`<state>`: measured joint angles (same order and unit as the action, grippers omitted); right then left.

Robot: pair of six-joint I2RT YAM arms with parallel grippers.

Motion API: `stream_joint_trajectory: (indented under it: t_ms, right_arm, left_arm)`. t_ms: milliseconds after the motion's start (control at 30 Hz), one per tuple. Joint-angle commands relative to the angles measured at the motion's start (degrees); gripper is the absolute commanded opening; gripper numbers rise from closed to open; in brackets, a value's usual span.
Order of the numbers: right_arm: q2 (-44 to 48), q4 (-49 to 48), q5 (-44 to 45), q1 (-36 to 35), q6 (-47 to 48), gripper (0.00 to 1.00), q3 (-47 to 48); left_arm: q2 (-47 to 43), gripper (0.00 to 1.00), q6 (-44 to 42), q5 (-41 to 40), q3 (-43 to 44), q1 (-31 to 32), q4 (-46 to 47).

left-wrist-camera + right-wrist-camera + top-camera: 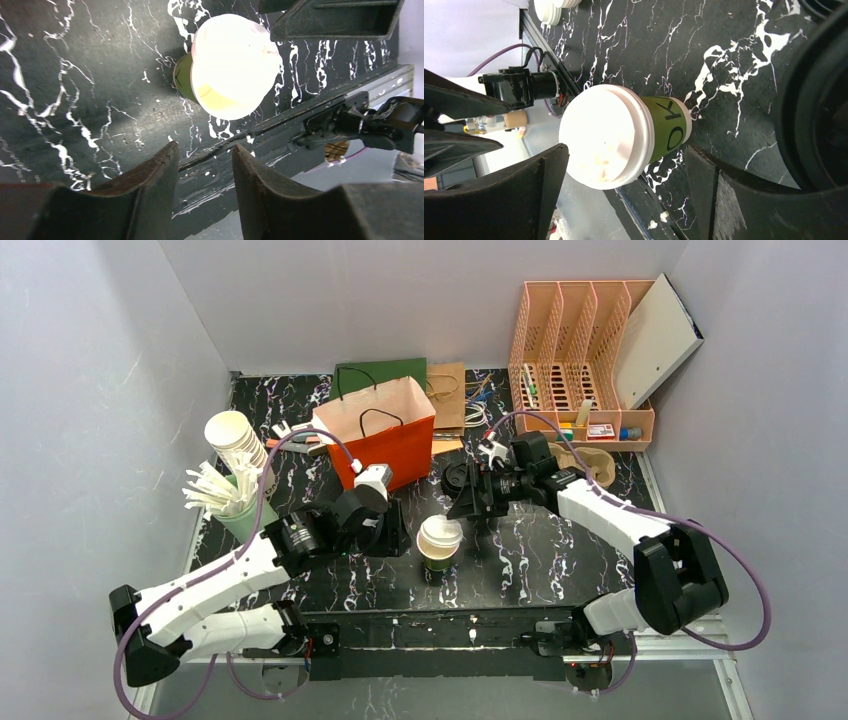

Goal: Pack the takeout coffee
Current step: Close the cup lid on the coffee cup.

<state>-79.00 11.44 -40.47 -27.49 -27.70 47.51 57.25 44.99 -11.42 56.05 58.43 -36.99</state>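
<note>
The robot's right gripper should move the white lid back toward the robot's base until it covers the cup's rim, because the white lid (441, 530) leaves the near side of the cup's opening (433, 551) uncovered.
The takeout coffee (440, 543) is a green paper cup with a white lid. It stands upright on the black marble table (540, 560), near the front edge. My left gripper (392, 530) is just left of it, with a gap between its fingers and nothing in them. In the left wrist view the cup (232, 65) lies beyond that gripper (205, 146), apart from it. My right gripper (462, 495) hangs behind the cup, jaws wide. From the right wrist the cup (606, 135) shows past the spread fingers (626, 149), untouched.
An open red paper bag (385, 435) stands behind the left gripper, with green (380, 372) and brown (447, 390) bags farther back. A stack of white cups (238, 440) and a green cup of sticks (232, 502) are at left. A peach file rack (580, 360) is at back right.
</note>
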Motion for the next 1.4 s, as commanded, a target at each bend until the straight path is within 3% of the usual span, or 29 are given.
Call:
stream_joint_trajectory:
  t_ms: [0,300,433,1133,1267,1367]
  right_arm:
    - [-2.12,-2.16,-1.97,-1.43,3.11,0.95,3.64]
    - [-4.79,-3.73,-5.16,-3.84,2.05,0.89,4.76]
    - [-4.05,-3.25,-5.94,-4.23,1.95,0.87,4.96]
    - [-0.15,3.39,-3.46,-6.41,5.89,0.70,5.19]
    - [0.15,5.21,-1.60,-7.27,6.67,0.69,5.74]
    - [0.60,5.80,-0.03,-7.47,6.86,0.75,6.04]
  left_arm:
    - [-1.68,0.40,6.89,2.44,-4.79,-0.32,7.40]
    - [-3.50,0.19,13.03,3.58,-13.24,-0.29,15.14]
    - [-2.45,0.14,13.32,4.48,-14.94,-0.31,16.80]
    - [0.33,0.10,13.68,5.32,-19.82,-0.34,22.30]
    - [-0.52,0.10,12.67,3.39,-18.06,-0.34,18.47]
    - [-1.44,0.10,11.95,2.32,-17.07,-0.34,16.43]
